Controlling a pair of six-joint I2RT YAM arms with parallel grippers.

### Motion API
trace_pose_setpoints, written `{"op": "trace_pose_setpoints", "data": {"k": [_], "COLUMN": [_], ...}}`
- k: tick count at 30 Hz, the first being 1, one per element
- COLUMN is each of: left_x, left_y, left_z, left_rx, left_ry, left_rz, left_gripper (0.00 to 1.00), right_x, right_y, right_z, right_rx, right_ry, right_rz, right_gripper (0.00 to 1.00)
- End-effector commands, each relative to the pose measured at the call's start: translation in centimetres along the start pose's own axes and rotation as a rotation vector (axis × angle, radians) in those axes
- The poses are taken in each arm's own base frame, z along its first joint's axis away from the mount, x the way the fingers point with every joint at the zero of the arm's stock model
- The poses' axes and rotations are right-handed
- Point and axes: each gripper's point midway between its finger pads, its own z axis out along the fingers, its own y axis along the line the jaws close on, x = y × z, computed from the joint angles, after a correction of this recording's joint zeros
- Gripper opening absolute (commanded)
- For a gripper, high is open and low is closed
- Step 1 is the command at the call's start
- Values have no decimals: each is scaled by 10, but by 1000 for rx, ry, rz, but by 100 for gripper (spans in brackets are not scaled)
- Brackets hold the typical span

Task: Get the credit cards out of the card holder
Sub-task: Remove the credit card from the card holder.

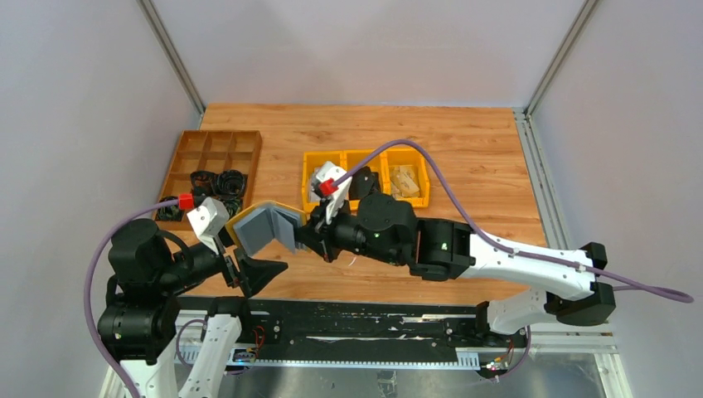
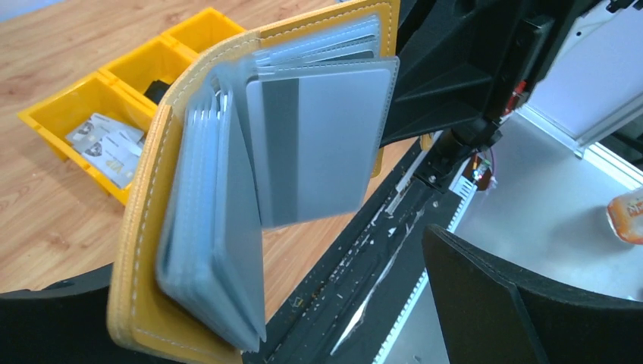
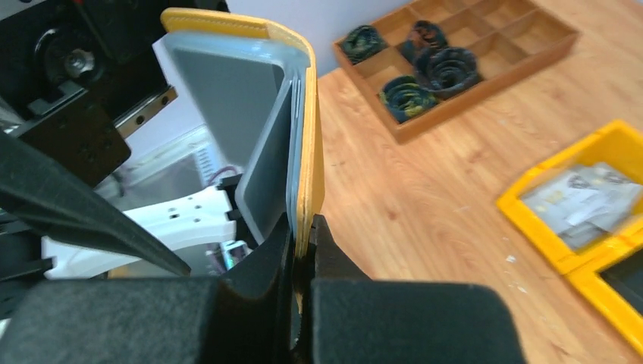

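Observation:
The card holder's cover edge (image 1: 302,217) is held in my closed right gripper, so next my left gripper clamps the opposite flap (image 1: 252,230) to free my right gripper for the cards.
The card holder (image 1: 264,225), mustard-yellow with grey inner sleeves, hangs open in the air between the two arms. My right gripper (image 3: 303,227) is shut on the edge of its right yellow cover (image 3: 309,136); in the top view it (image 1: 308,232) sits at the holder's right side. My left gripper (image 1: 249,269) is open just below the holder's left flap. In the left wrist view the holder (image 2: 144,227) lies close to my left finger, the right finger (image 2: 515,303) well apart. A grey credit card (image 2: 318,136) with a darker stripe shows inside a fanned-out sleeve.
A row of bright yellow bins (image 1: 365,176) stands behind the right arm, one holding pale printed flat items (image 1: 404,180). A brown wooden divided tray (image 1: 212,166) with dark coiled items stands at the left. The black base rail (image 1: 348,319) runs along the near edge.

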Motion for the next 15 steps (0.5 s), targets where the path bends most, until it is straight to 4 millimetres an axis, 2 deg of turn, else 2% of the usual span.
{"op": "trace_pose_setpoints", "data": {"k": [1, 6, 10, 15], "left_x": [-8, -8, -6, -11], "left_y": [2, -2, 6, 8], "left_z": [5, 4, 6, 3], "left_rx": [9, 29, -9, -32], "left_ry": [-57, -60, -58, -72], "left_rz": [-17, -10, -18, 22], "left_gripper": [100, 100, 96, 79], "right_x": [-21, -27, -30, -35], "right_y": [-14, -7, -2, 2], "right_z": [0, 5, 6, -5], "right_rx": [237, 302, 278, 183], "right_ry": [-33, -20, -34, -56], "right_rz": [-160, -255, -258, -238], "right_gripper": [0, 0, 0, 0]}}
